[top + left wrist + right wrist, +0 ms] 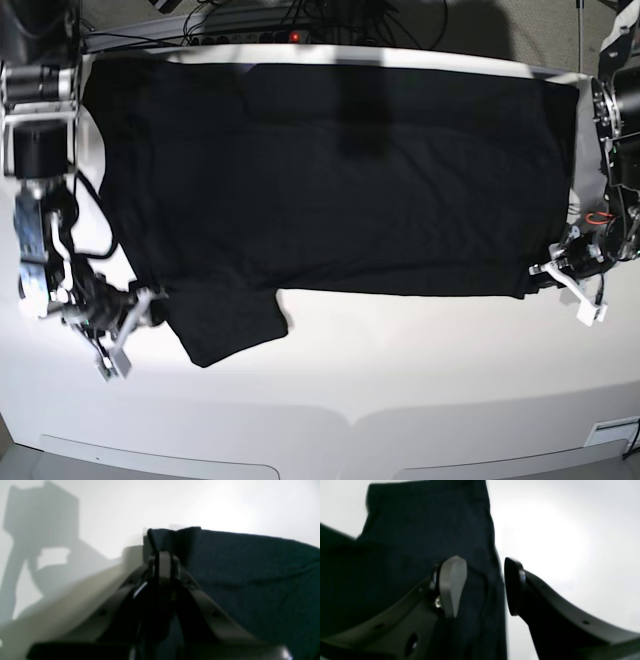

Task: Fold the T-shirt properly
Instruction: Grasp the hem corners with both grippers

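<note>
The short sleeve (232, 327) sticks out from the T-shirt's front edge (400, 292), so I expect it to move along with the fold when I bring that edge toward the back.
The black T-shirt (340, 180) lies spread flat across the white table (400, 370), with one short sleeve (228, 325) sticking out toward the front left. My left gripper (543, 272) is at the shirt's front right corner. In the left wrist view it (162, 555) is shut on a bunched edge of the dark cloth (250, 575). My right gripper (143, 305) is at the left side of the sleeve. In the right wrist view it (483, 587) is open, with the cloth's edge (420, 530) lying between the jaws.
Cables and a power strip (290, 30) run behind the table's back edge. The arm bases stand at the far left (40, 150) and far right (620, 120). Bare white table lies in front of the shirt, down to the front edge.
</note>
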Motion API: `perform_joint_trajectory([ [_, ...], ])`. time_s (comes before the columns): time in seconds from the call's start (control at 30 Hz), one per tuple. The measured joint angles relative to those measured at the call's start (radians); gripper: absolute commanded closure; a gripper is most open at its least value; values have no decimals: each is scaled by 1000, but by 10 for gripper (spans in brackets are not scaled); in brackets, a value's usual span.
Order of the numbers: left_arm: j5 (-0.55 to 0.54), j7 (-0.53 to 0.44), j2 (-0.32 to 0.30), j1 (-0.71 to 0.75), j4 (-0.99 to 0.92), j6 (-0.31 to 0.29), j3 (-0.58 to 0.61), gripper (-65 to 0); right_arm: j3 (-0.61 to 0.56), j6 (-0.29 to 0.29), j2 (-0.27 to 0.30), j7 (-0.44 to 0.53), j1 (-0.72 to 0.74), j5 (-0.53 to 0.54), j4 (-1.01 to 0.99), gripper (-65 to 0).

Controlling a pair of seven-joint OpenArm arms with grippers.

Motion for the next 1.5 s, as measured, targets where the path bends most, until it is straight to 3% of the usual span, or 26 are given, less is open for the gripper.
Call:
perform_joint_trajectory([
  [0.27,-1,0,0,1,-1,-1,0,0,-216,1,-64,8,322,5,-494,-289],
  [0.4,0,-1,-1,2,0,0,0,0,-239,2,-116,146,365,-150,-644,-289],
  [0.57,0,-1,0,1,0,0,0,0,-240,1,-164,209,366,-253,-719,-289],
  [0.67,1,-2,-1,2,0,0,0,0,-240,-37,-170,231,361,-279,-731,-289],
  [1.1,1,-2,-1,2,0,0,0,0,-239,-67,-154,271,314,-271,-730,-288],
  [1.17,1,-2,-1,2,0,0,0,0,-239,-71,-153,279,309,-271,-730,-244],
  [1.33,1,-2,-1,2,0,0,0,0,-238,-77,-159,277,301,-267,-728,-1],
  [1.5,-51,-2,0,9,0,0,0,0,-238,-78,-156,320,297,-270,-727,0],
])
